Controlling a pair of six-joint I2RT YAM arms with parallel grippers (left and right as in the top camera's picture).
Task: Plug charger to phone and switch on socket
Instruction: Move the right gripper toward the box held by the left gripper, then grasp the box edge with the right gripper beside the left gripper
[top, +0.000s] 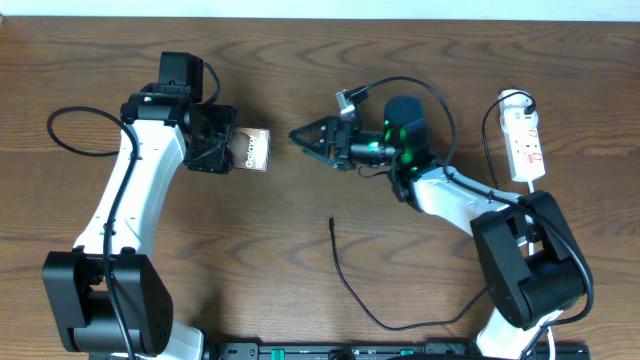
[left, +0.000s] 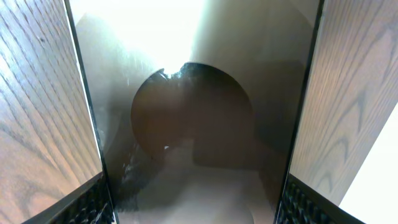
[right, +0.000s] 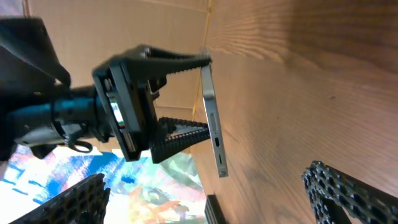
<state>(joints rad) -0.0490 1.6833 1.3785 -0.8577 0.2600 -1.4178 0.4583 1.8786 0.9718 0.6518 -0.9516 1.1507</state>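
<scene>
I should continue to move my right gripper in and close it on the phone's loose end (top: 262, 150), as that end stands edge-on, in line with the open fingers' gap.
The phone (top: 254, 150) is held off the table by my left gripper (top: 238, 150), which is shut on its two long edges. In the left wrist view its dark glossy face (left: 193, 124) fills the space between the fingers (left: 298, 202). The right wrist view shows the phone (right: 212, 118) edge-on, its port end lowest. My right gripper (top: 300, 137) faces the phone from the right, a short gap away, open and empty; its fingertips (right: 348, 193) stand wide apart. The charger (top: 345, 275) lies loose on the table, plug tip (top: 331, 219) below the right gripper. The socket (top: 525, 135) lies far right.
The socket's white cord (top: 492, 130) runs down from it to near the right arm's base (top: 530, 260). A black rail (top: 400, 350) runs along the table's front edge. The left arm's cable (top: 60, 130) loops at the far left.
</scene>
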